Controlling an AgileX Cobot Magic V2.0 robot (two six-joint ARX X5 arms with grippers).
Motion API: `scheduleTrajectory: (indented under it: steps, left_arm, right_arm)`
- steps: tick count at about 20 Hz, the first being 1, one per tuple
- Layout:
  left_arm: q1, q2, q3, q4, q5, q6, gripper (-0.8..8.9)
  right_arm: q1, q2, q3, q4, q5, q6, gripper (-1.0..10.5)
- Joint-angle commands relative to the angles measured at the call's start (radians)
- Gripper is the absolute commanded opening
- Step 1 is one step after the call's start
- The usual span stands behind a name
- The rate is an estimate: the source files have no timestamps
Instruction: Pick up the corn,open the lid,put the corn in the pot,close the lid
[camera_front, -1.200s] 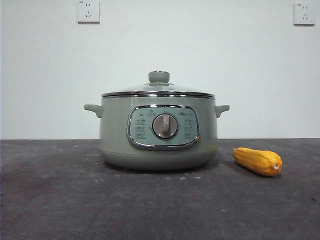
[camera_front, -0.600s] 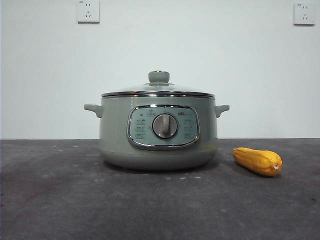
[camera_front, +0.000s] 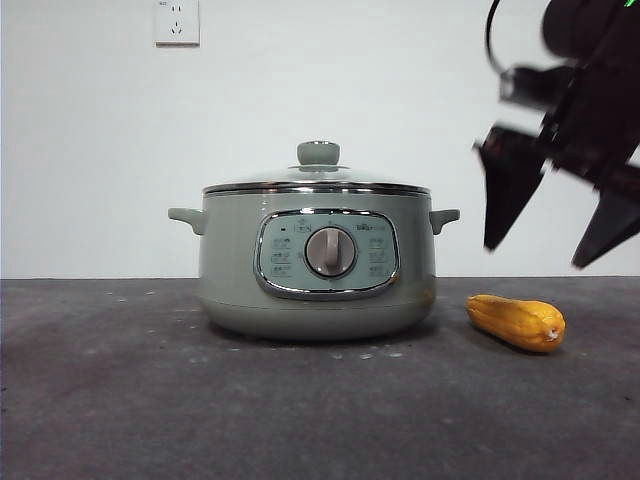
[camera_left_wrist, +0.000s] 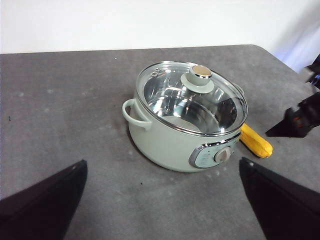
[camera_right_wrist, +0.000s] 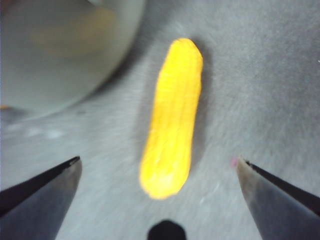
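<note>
I expect the glass lid to come off in one piece when I lift the green knob, because the glass lid's rim (camera_front: 317, 187) sits on the pot all the way around.
The sage-green pot (camera_front: 316, 265) stands mid-table with the glass lid (camera_front: 316, 184) shut on it; its green knob (camera_front: 318, 153) is on top. The yellow-orange corn (camera_front: 515, 322) lies on the table just right of the pot. My right gripper (camera_front: 534, 256) hangs open a little above the corn. In the right wrist view the corn (camera_right_wrist: 172, 117) lies lengthwise between the wide-open right gripper (camera_right_wrist: 158, 160). My left gripper (camera_left_wrist: 162, 161) is open and empty, well back from the pot (camera_left_wrist: 165, 145), the lid (camera_left_wrist: 170, 97) and the corn (camera_left_wrist: 256, 142).
The table (camera_front: 150, 400) is dark grey, with a white wall behind and a wall socket (camera_front: 177, 22) at the upper left. In the left wrist view the table's corner (camera_left_wrist: 280, 55) lies beyond the pot, and the right gripper (camera_left_wrist: 300, 117) shows at the edge.
The right arm has come into the front view from the top right and now hangs over the corn. The pot, lid and corn have not moved.
</note>
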Motion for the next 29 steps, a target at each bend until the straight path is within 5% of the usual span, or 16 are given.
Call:
scheduleTrajectory:
  steps: [1, 7, 14, 21, 29]
  left_arm:
    - [-0.002, 0.008, 0.002, 0.005, 0.004, 0.004, 6.02]
    - [-0.002, 0.015, 0.002, 0.004, 0.004, 0.004, 6.02]
    - [-0.002, 0.015, 0.002, 0.004, 0.004, 0.004, 6.02]
    - [-0.002, 0.024, 0.002, 0.007, 0.004, 0.004, 6.02]
    - [-0.022, 0.109, 0.002, 0.092, 0.069, 0.004, 6.02]
  right_arm:
    - [0.025, 0.061, 0.002, 0.037, 0.039, -0.012, 5.9]
    - [0.044, 0.157, 0.002, 0.097, 0.09, 0.0, 4.9]
    - [0.043, 0.178, 0.002, 0.099, 0.077, 0.0, -0.1]
    - [0.043, 0.09, 0.002, 0.052, 0.078, 0.0, -0.2]
    - [0.043, -0.332, 0.002, -0.141, 0.041, 0.0, -0.2]
